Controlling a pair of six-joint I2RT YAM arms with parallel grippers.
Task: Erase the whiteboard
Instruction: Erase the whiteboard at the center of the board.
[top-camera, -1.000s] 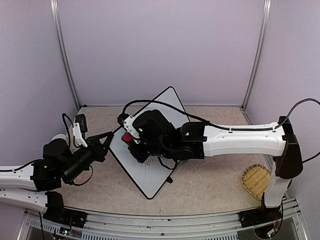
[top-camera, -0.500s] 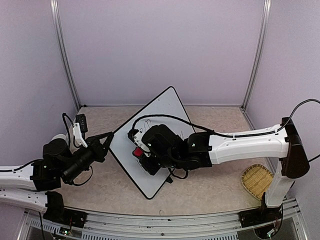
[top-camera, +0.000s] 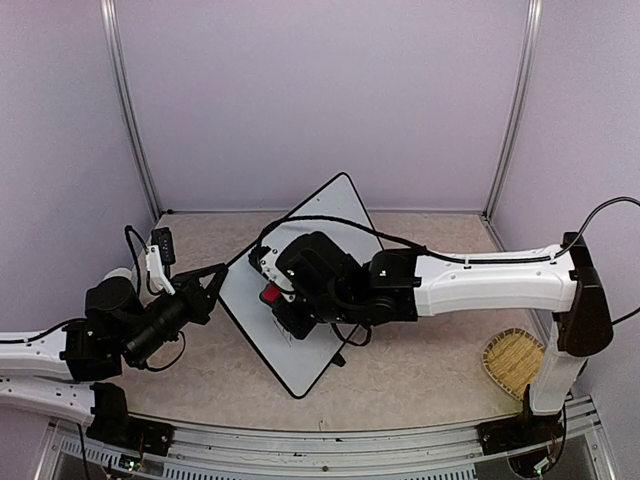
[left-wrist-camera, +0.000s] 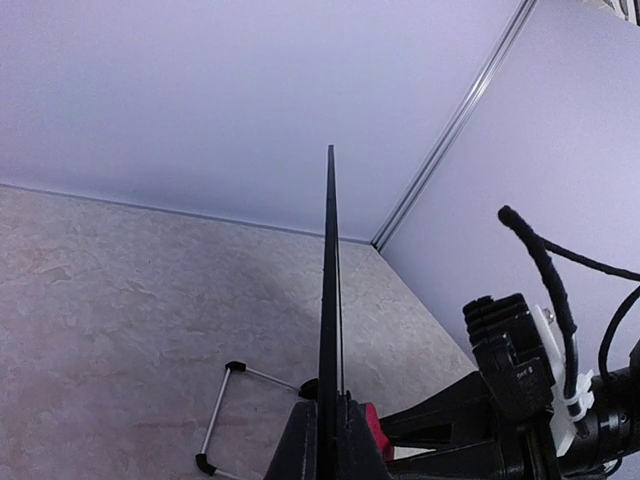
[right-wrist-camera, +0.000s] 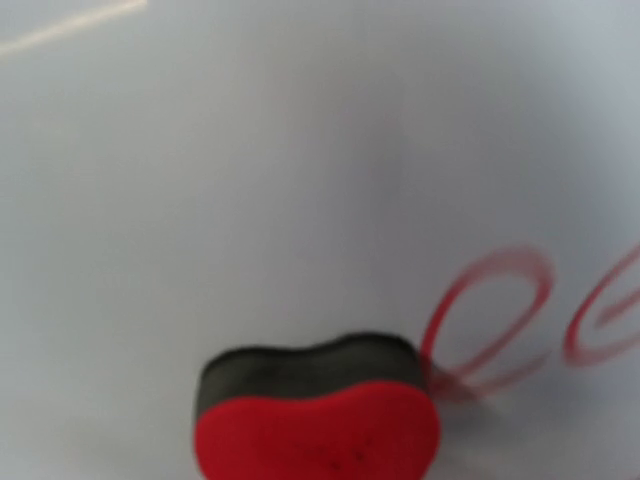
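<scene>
The whiteboard ahead of the eraser (right-wrist-camera: 290, 240) is clear, and the red handwriting's edge (right-wrist-camera: 435, 355) is next to it. Next, my right gripper wipes back down along that edge.
The whiteboard (top-camera: 335, 215) stands tilted on one corner like a diamond, white with a thin black frame. My left gripper (top-camera: 217, 279) is shut on its left edge. In the left wrist view the whiteboard (left-wrist-camera: 329, 260) shows edge-on as a black line, clamped between the left gripper (left-wrist-camera: 329, 428) jaws. My right gripper (top-camera: 272, 296) is shut on a red eraser (top-camera: 269, 294) pressed flat on the board's face. The right wrist view shows the eraser (right-wrist-camera: 318, 425), red with a black felt face, against the whiteboard (right-wrist-camera: 250, 180). Red handwriting loops (right-wrist-camera: 495, 320) lie just right of it. The right fingers are hidden there.
A woven basket (top-camera: 512, 362) lies at the table's right near edge by the right arm's base. A thin wire stand (left-wrist-camera: 222, 415) lies on the tabletop behind the board. Metal posts (top-camera: 128, 120) and lilac walls close in the back and sides.
My right gripper slid the eraser down the board toward the near side, then came slightly back up and left. The left arm and the board held still.
</scene>
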